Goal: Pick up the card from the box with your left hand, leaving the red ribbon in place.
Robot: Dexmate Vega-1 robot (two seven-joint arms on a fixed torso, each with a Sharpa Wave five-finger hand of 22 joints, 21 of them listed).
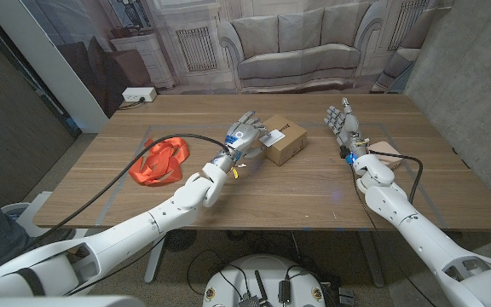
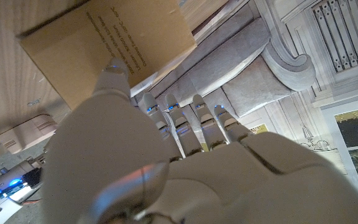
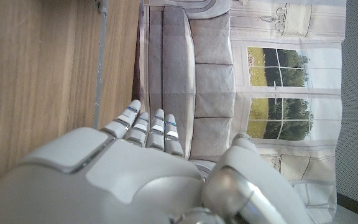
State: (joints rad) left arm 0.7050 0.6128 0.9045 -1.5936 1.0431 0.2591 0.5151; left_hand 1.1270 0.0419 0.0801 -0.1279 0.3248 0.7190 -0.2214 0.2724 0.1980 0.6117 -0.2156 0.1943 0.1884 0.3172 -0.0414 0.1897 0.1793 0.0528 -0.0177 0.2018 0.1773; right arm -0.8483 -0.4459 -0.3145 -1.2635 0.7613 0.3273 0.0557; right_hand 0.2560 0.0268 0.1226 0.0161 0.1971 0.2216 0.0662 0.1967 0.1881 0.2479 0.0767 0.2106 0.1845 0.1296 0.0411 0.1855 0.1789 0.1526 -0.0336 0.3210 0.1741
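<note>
I expect the white card point(image 1: 272, 137) to come free flat and leave the box behind when I lift, because a straight white rim point(image 2: 163, 73) sticks out past the box's edge.
A brown cardboard box point(image 1: 285, 141) stands at the table's middle, with printed text on one face point(image 2: 110, 43). A small white card point(image 1: 273, 136) lies on its top at the left end. My left hand point(image 1: 244, 132) is right at that end, fingers spread and reaching over the box's edge. In the left wrist view its fingers point(image 2: 185, 121) are straight and apart with nothing in them, and the thumb tip point(image 2: 114, 68) is at the box's face. The red ribbon point(image 1: 162, 160) lies crumpled on the table, left of my left arm. My right hand point(image 1: 343, 124) stands raised, fingers apart and empty.
A small beige object point(image 1: 388, 153) sits on the table by my right forearm and shows beyond the box in the left wrist view point(image 2: 27, 132). A black cable point(image 1: 156, 145) loops over the table near the ribbon. Bare wood lies in front of the box.
</note>
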